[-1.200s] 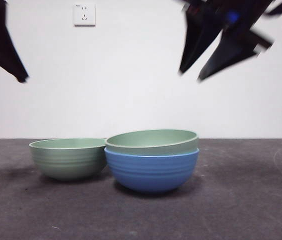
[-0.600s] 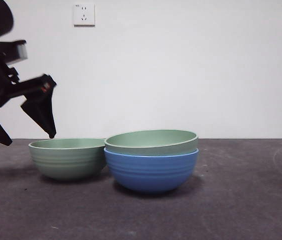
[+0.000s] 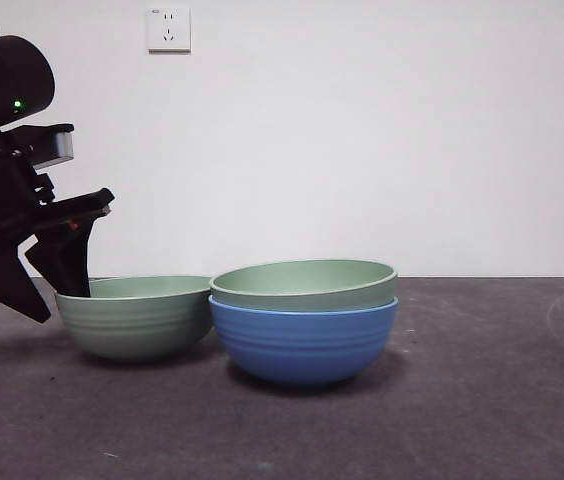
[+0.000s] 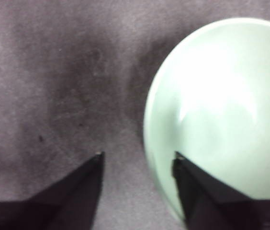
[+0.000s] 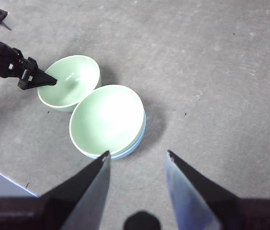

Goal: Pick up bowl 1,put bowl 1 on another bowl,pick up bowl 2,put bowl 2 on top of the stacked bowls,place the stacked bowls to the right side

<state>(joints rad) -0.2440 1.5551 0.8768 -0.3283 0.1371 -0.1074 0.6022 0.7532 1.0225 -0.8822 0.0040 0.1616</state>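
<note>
My left gripper is about to close on and lift the second pale green bowl (image 3: 136,325), which will nest deep in the stack, because only a part of the nested bowl (image 3: 307,298) shows above the blue bowl.
A pale green bowl (image 3: 302,283) sits nested in the blue bowl (image 3: 302,345) at the table's middle. From the right wrist view the nested green bowl (image 5: 107,120) hides all but a thin edge of the blue bowl (image 5: 138,138). Touching the stack's left side stands a second pale green bowl (image 3: 137,318) (image 4: 221,110) (image 5: 70,81). My left gripper (image 3: 59,300) (image 4: 138,154) (image 5: 39,84) is open and straddles that bowl's left rim, one jaw inside and one outside. My right gripper (image 5: 137,154) hangs open high above the table, holding nothing.
The dark grey table (image 3: 482,400) stretches to the right of the stack. A white wall with two sockets (image 3: 168,28) stands behind.
The right arm has risen out of the front view. The left arm has come down from the upper left to the lone green bowl's left rim.
</note>
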